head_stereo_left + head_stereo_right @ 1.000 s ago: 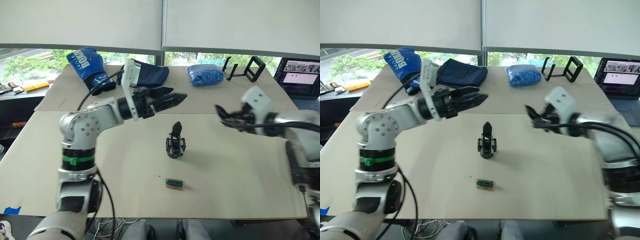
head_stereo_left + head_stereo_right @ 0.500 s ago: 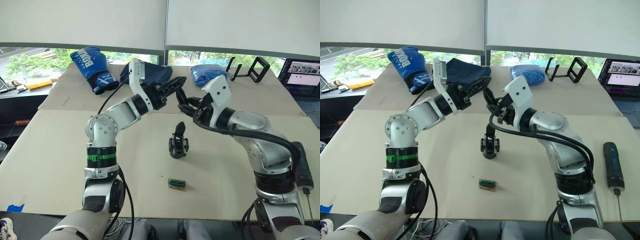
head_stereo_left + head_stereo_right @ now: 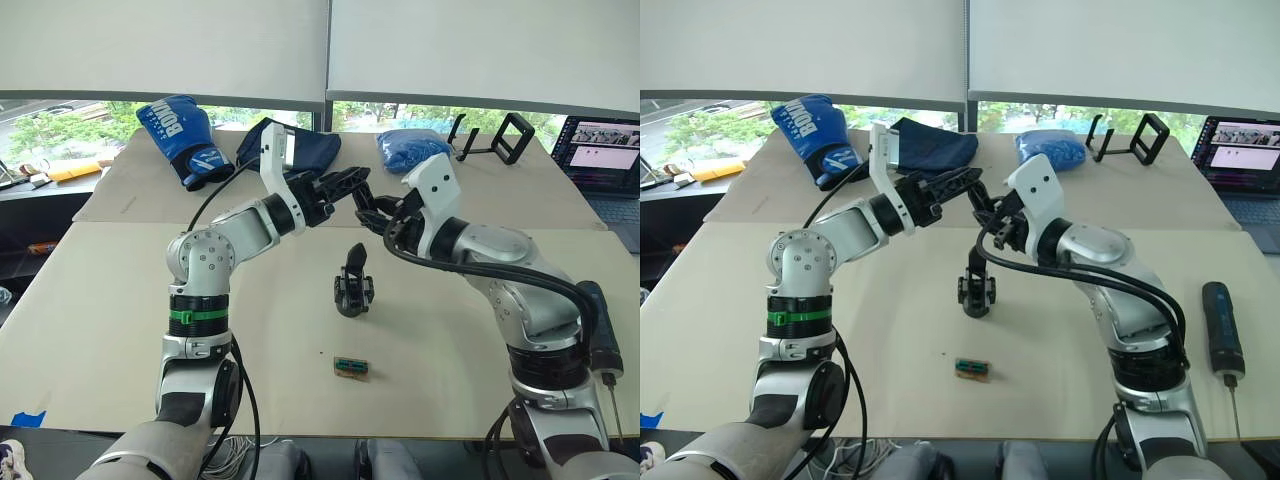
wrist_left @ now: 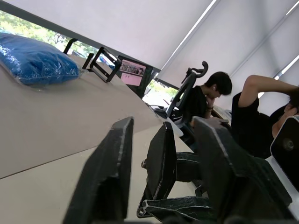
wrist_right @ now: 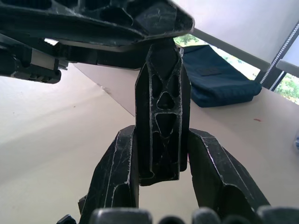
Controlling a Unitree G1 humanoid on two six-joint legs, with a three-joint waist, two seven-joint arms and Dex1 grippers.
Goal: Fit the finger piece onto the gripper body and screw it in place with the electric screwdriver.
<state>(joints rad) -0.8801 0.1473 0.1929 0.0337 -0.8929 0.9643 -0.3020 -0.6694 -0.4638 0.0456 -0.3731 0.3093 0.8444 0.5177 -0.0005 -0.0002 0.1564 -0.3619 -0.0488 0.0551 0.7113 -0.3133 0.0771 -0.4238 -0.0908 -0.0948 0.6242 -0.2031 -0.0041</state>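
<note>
The small green-brown block [image 3: 351, 368] has dark marks [image 3: 351, 364] along its green top, so I should expect the block to hold screws for the electric screwdriver.
My right gripper [image 5: 161, 135] is shut on the finger piece [image 5: 161, 116], a black openwork blade held up over the middle of the table. My left gripper [image 4: 163, 122] meets it from the other side. Its two fingers [image 4: 110, 172] stand either side of the finger piece [image 4: 161, 158] with a gap on each side, so it is open. Below them, the gripper body [image 3: 353, 292] stands on the table with a black blade pointing up from it. The electric screwdriver [image 3: 1220, 330] lies near the table's right edge.
A small green-brown block [image 3: 350, 366] lies in front of the gripper body. At the back are a blue boxing glove [image 3: 185, 135], a dark blue bag [image 3: 300, 148], a blue packet [image 3: 410, 148], a black stand [image 3: 505, 135] and a laptop [image 3: 605, 150]. People [image 4: 210, 98] sit beyond the table.
My right arm has swung in from the right to meet the left gripper over the table's middle. The left gripper's fingers have narrowed around the finger piece.
</note>
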